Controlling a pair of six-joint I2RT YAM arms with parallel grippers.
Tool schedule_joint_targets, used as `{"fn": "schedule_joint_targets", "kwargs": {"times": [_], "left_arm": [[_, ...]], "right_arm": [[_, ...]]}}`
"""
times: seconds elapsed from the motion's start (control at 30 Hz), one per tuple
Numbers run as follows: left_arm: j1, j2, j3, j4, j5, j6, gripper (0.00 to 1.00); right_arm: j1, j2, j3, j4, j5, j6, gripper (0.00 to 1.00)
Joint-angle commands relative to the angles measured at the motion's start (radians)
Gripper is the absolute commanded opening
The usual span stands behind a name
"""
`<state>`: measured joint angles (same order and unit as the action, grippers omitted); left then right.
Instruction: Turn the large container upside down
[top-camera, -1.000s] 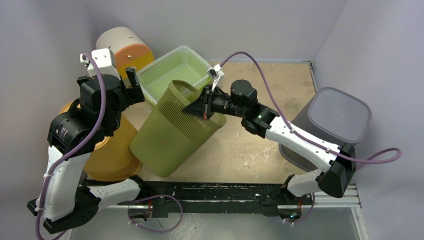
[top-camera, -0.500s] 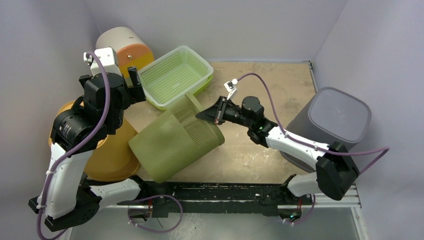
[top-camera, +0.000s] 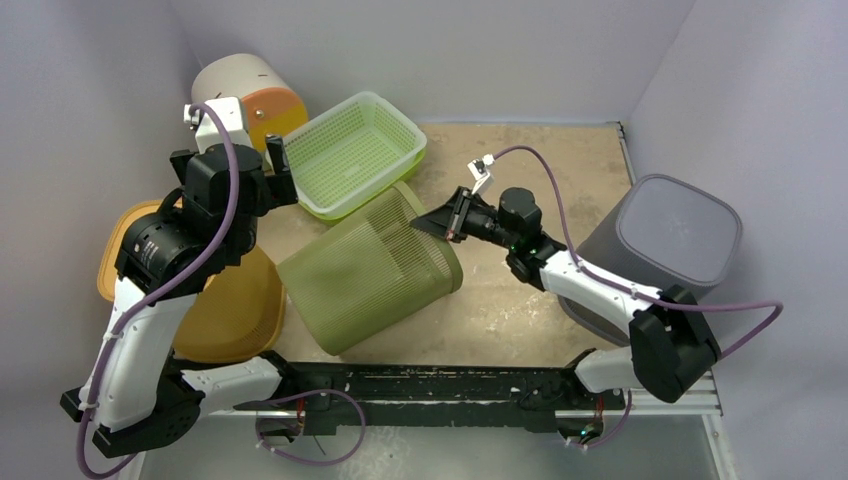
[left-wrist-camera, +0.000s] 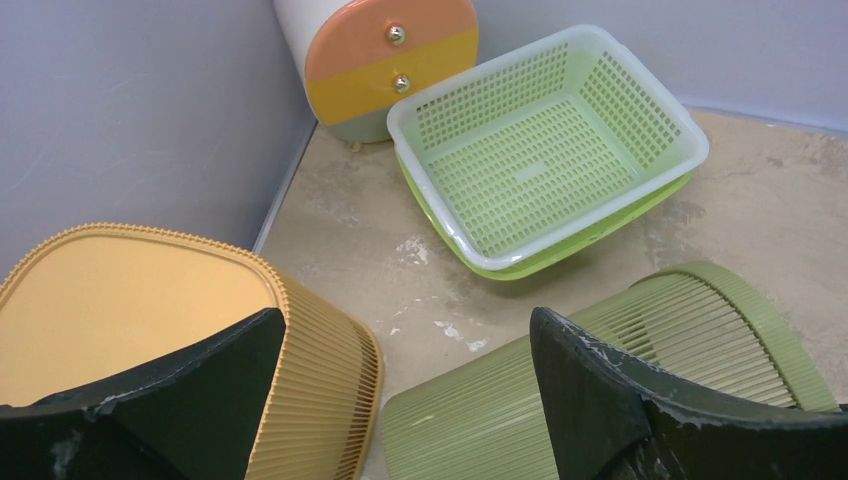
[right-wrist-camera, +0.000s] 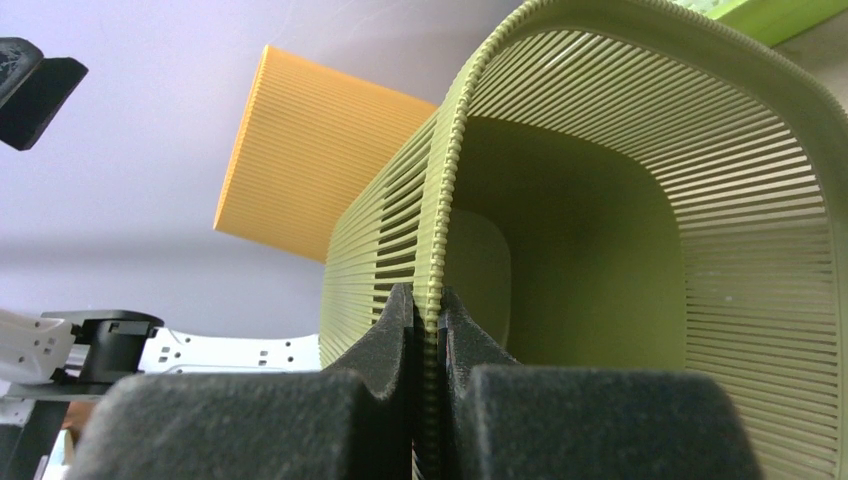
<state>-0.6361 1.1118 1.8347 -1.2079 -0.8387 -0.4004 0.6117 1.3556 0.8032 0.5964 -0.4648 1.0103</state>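
The large container is on its side with its opening (top-camera: 450, 262) facing my right gripper. Next, I pull the container's upper rim (top-camera: 411, 200) over and down so that its base comes up.
The large container, an olive-green slatted bin (top-camera: 370, 270), lies on its side in the middle of the table with its open mouth facing right. My right gripper (top-camera: 434, 222) is shut on the upper edge of its rim. In the right wrist view the ribbed rim passes between the closed fingers of that gripper (right-wrist-camera: 428, 305), with the bin's hollow inside (right-wrist-camera: 600, 250) beyond. My left gripper (top-camera: 277, 172) hovers open above and to the left of the bin, touching nothing. In the left wrist view its gap (left-wrist-camera: 405, 320) frames bare floor, and the bin's wall (left-wrist-camera: 480, 420) is at the lower right.
An upturned orange slatted bin (top-camera: 225, 310) stands just left of the green one. A light green mesh tray (top-camera: 350, 150) and a white-and-orange drum cabinet (top-camera: 250, 95) sit at the back left. A grey bin (top-camera: 680, 235) stands at the right wall.
My right gripper has swung the bin's rim down and to the right, so the bin has gone from steeply tilted to lying on its side. The left arm has shifted slightly right.
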Motion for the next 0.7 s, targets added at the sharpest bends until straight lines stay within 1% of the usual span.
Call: {"fn": "schedule_joint_targets", "kwargs": {"times": [0.0,0.07,0.13,0.2,0.27,0.33,0.4,0.57,0.67], "left_arm": [[-0.002,0.004,0.024,0.015,-0.024,0.018,0.9],[-0.002,0.015,0.043,0.008,-0.023,0.022,0.9],[-0.001,0.025,0.059,0.006,-0.018,0.026,0.9],[-0.002,0.033,0.072,0.001,-0.015,0.026,0.9],[-0.001,0.035,0.077,-0.001,-0.017,0.027,0.9],[-0.001,0.035,0.078,-0.004,-0.02,0.028,0.9],[-0.002,0.036,0.08,-0.012,-0.028,0.029,0.9],[-0.002,0.045,0.087,-0.023,-0.035,0.025,0.9],[-0.002,0.063,0.101,-0.034,-0.037,0.023,0.9]], "right_arm": [[0.05,0.037,0.119,0.072,-0.008,-0.118,0.0],[0.107,0.069,0.156,0.108,0.0,-0.101,0.0],[0.141,0.101,0.191,0.195,0.002,-0.051,0.0],[0.147,0.122,0.176,0.28,0.0,0.003,0.0],[0.146,0.135,0.142,0.3,-0.017,0.035,0.0],[0.128,0.141,0.099,0.32,-0.018,0.054,0.0],[0.096,0.155,0.034,0.389,-0.042,0.111,0.0],[-0.021,0.274,-0.154,0.735,-0.143,0.313,0.0],[-0.111,0.365,-0.207,0.884,-0.206,0.361,0.0]]}}
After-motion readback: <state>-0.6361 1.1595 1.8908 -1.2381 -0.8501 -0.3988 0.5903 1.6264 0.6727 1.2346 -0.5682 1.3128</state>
